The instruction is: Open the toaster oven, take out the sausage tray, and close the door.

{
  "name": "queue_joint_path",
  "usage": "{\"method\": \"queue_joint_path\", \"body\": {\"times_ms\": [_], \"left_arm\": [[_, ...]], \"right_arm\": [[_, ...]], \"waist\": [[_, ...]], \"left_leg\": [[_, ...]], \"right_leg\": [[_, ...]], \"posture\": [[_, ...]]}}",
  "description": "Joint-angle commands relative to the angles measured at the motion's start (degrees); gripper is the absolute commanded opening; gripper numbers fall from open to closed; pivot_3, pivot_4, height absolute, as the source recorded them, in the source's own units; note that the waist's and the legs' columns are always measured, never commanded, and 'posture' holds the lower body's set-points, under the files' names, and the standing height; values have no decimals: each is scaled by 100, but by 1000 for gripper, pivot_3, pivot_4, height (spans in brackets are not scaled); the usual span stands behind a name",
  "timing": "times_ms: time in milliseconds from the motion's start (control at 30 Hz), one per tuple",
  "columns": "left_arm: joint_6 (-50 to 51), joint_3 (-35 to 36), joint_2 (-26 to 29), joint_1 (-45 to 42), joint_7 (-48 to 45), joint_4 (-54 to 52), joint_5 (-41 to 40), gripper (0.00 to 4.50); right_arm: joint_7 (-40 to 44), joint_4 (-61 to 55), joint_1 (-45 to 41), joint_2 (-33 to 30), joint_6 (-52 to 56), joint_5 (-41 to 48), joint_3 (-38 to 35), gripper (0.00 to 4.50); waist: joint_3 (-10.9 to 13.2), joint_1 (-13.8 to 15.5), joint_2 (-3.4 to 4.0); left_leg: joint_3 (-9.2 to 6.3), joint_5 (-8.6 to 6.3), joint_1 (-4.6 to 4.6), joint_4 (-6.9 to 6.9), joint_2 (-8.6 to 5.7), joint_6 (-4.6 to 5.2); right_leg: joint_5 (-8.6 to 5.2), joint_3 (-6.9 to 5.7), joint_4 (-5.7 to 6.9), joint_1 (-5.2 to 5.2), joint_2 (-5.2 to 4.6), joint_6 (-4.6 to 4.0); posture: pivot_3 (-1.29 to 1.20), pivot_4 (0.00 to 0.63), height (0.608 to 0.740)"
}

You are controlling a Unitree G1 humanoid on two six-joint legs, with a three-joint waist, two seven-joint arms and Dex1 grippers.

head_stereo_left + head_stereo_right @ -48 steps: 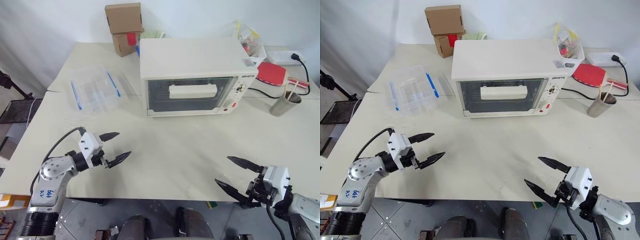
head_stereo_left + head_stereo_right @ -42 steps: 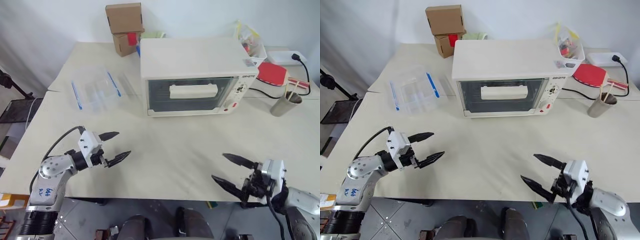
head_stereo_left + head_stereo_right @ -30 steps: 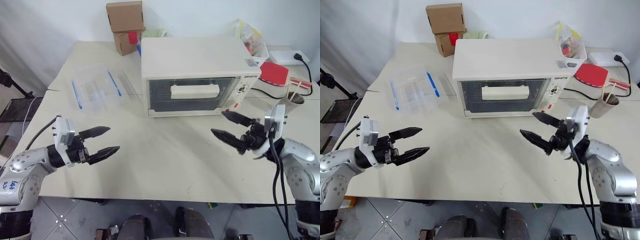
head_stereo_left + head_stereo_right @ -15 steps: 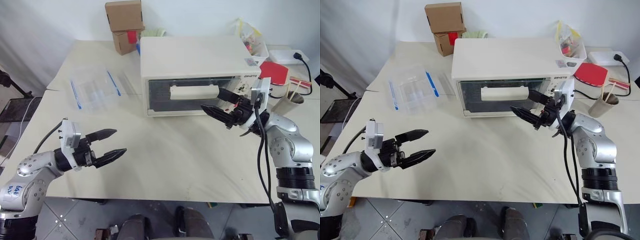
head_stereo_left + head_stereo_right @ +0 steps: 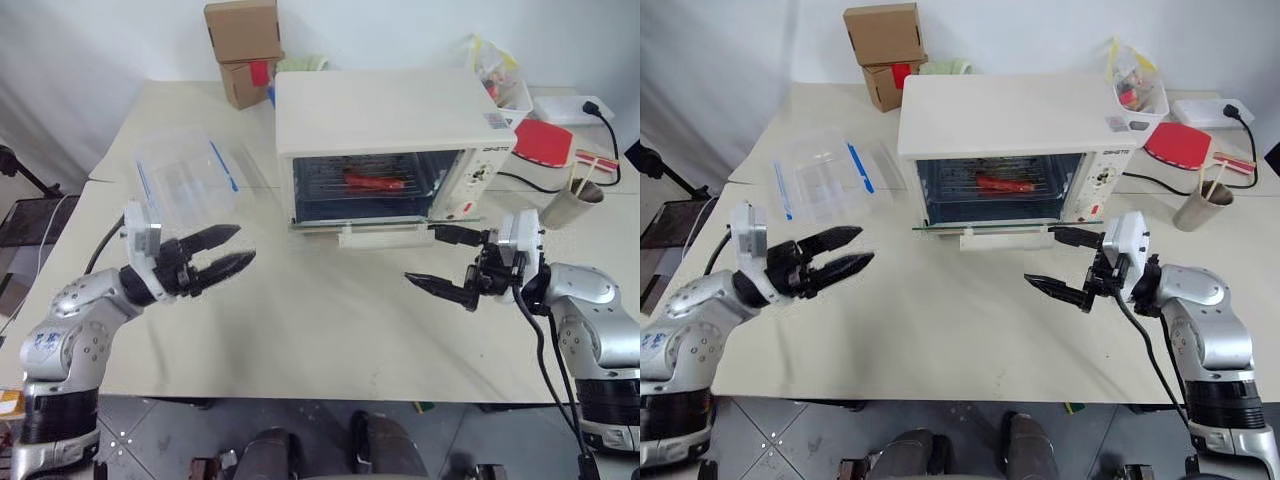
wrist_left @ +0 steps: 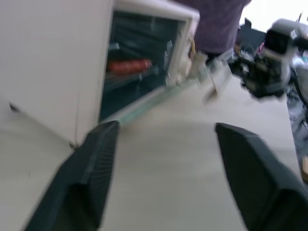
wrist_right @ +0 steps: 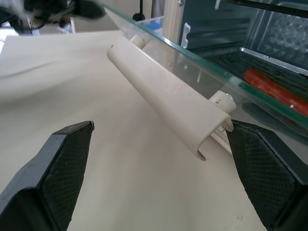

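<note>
The toaster oven's glass door [image 5: 385, 227] slants half open, so my right gripper should back clear of the door's handle and my left gripper should press the door down [image 5: 314, 229] flat.
The cream toaster oven [image 5: 390, 115] stands at the table's middle back. Its glass door [image 7: 192, 57] hangs partly open, slanting, with the white bar handle [image 5: 385, 236] at the front. Inside, a red sausage [image 5: 372, 182] lies on the sausage tray [image 5: 970, 190] on the rack. My right gripper [image 5: 422, 254] is open just right of the handle and holds nothing. One of its fingers [image 7: 53, 173] is against the handle's right end. My left gripper [image 5: 245, 243] hovers open and empty over the table, left of the oven.
A clear plastic container with blue clips [image 5: 185, 180] sits behind my left gripper. Cardboard boxes [image 5: 243, 50] stand at the back. Right of the oven are a metal cup [image 5: 568, 205], a red paddle [image 5: 545, 140], a black cord [image 5: 600, 150] and a white basket [image 5: 500, 80].
The door has swung down from shut to open, showing the sausage. My right gripper has risen and moved toward the oven front. My left gripper has risen and moved forward, its fingers somewhat closer together.
</note>
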Motion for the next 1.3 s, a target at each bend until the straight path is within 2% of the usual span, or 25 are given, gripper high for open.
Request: {"method": "queue_joint_path", "body": {"times_ms": [33,233,333,567,833,1033,1167,1233,1300], "left_arm": [[-398,-272,-192,-470,-19,427,362,1866],[-1079,-773,-808,-1366,17,1449,1010,30],[-1420,-875,-1120,-1702,233,1972,1339,30],[-1479,-1191,-1409,-1650,-304,2056,1383,30],[-1591,-1370,-1475,-1539,-577,2162,1545,30],[-1789,-1606,-1553,-1362,-738,2175,1761,30],[-2037,-1773,-1581,-1161,-735,2148,2023,30],[-2065,-1736,-1610,-1075,-619,2105,2052,30],[-2232,-1743,-1609,-876,-478,2024,2191,30]], "right_arm": [[68,-203,-58,65,-356,-7,-12,4500],[45,-24,-140,117,-627,-159,35,4500],[24,40,-119,141,-760,-211,32,4500],[-339,-261,549,206,-1007,-276,-171,4500],[-1456,-1190,2462,416,-1162,-401,-1152,4500],[-1794,-1310,3978,612,-1588,-528,-2179,4500],[-2003,-1205,4059,537,-1886,-558,-2672,4500],[-2093,-1271,3824,398,-1822,-521,-2717,4500],[-2379,-1540,3372,93,-1345,-726,-2463,4500]], "waist": [[0,-3,0],[1,7,-2],[1,6,-2],[2,20,-3],[1,167,-3],[1,176,-3],[1,110,-3],[1,79,-3],[0,21,-1]], "left_leg": [[0,0,0,1,0,0],[9,0,-7,9,0,0],[9,0,-8,19,0,0],[8,0,-12,30,2,1],[7,0,-15,50,-5,3],[4,0,-13,47,-13,6],[27,-1,-1,46,-11,9],[32,-1,7,46,-1,9],[35,0,12,45,3,8]], "right_leg": [[0,-2,0,0,3,0],[0,-17,12,-12,28,0],[0,-16,21,-13,30,1],[0,-15,32,-17,30,1],[3,-6,39,-14,18,5],[3,5,38,-9,13,6],[5,16,38,-8,13,9],[5,25,39,-7,8,9],[5,33,39,-8,0,8]], "posture": [[0,150,740],[0,150,740],[0,150,740],[0,150,740],[0,150,740],[0,150,740],[0,150,740],[0,150,740],[0,150,740]]}}
